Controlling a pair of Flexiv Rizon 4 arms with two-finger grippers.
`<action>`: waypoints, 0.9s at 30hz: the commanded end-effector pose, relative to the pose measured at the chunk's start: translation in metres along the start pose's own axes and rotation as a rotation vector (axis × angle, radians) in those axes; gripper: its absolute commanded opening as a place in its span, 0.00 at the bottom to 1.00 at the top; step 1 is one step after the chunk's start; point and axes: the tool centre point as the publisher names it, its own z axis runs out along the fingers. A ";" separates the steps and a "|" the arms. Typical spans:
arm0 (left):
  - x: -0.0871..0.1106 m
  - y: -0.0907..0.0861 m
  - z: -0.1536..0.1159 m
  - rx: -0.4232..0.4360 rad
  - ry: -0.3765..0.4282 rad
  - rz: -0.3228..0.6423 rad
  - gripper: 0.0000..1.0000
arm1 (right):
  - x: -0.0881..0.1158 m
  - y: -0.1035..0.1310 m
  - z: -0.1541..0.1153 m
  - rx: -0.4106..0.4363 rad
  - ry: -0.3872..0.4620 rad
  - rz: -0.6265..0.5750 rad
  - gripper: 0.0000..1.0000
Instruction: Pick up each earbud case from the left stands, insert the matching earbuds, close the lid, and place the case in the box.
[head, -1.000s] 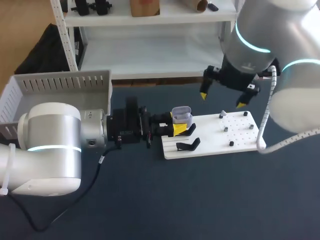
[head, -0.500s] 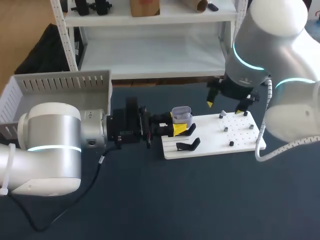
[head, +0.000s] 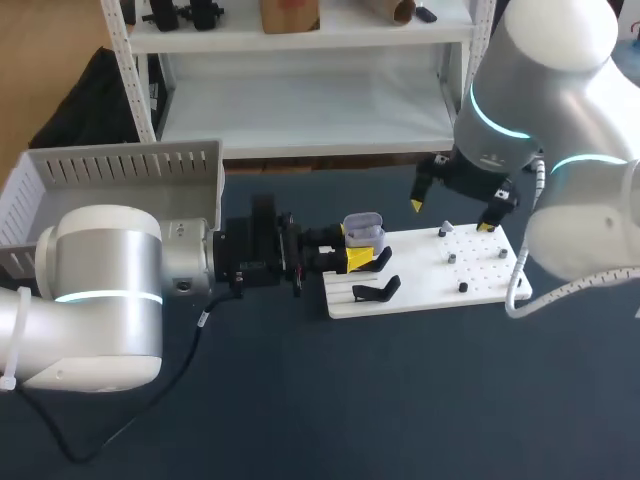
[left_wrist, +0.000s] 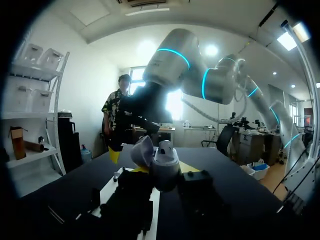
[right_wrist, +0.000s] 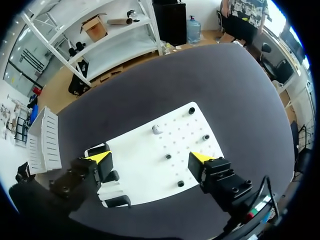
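My gripper will find another peg hidden underneath when it lifts the white earbud (head: 446, 228), because the earbud stands in line with evenly spaced dark pegs (head: 452, 258).
A grey earbud case (head: 363, 233) with its lid up is held just above the left end of the white board (head: 420, 272), and my left gripper (head: 350, 256) is shut on it from the sides. In the left wrist view the case (left_wrist: 164, 161) stands between the fingers, lid (left_wrist: 142, 150) tilted back. My right gripper (head: 452, 213) hangs open above the board's far right part. Under my right gripper (right_wrist: 150, 158) are a white earbud (right_wrist: 156, 129) and several dark pegs (right_wrist: 205, 137) on the board (right_wrist: 145, 170).
A grey slatted box (head: 120, 168) stands at the back left, behind my left arm. A black stand (head: 377, 291) sits on the board's near left corner, just in front of the held case. Dark tabletop lies open in front of the board.
My right gripper has come down and drifted right, now lower over the board's right part. Its fingers narrowed briefly and spread again. My left arm and the case kept still.
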 end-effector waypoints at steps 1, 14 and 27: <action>0.001 -0.001 0.000 -0.005 -0.003 0.001 0.00 | -0.004 0.001 0.017 0.005 0.008 0.029 1.00; 0.001 -0.001 0.000 -0.005 -0.003 0.001 0.00 | -0.019 -0.005 0.056 0.008 0.026 0.030 0.76; 0.001 -0.001 0.000 -0.005 -0.003 0.001 0.00 | -0.021 -0.006 0.062 0.005 0.035 0.019 0.46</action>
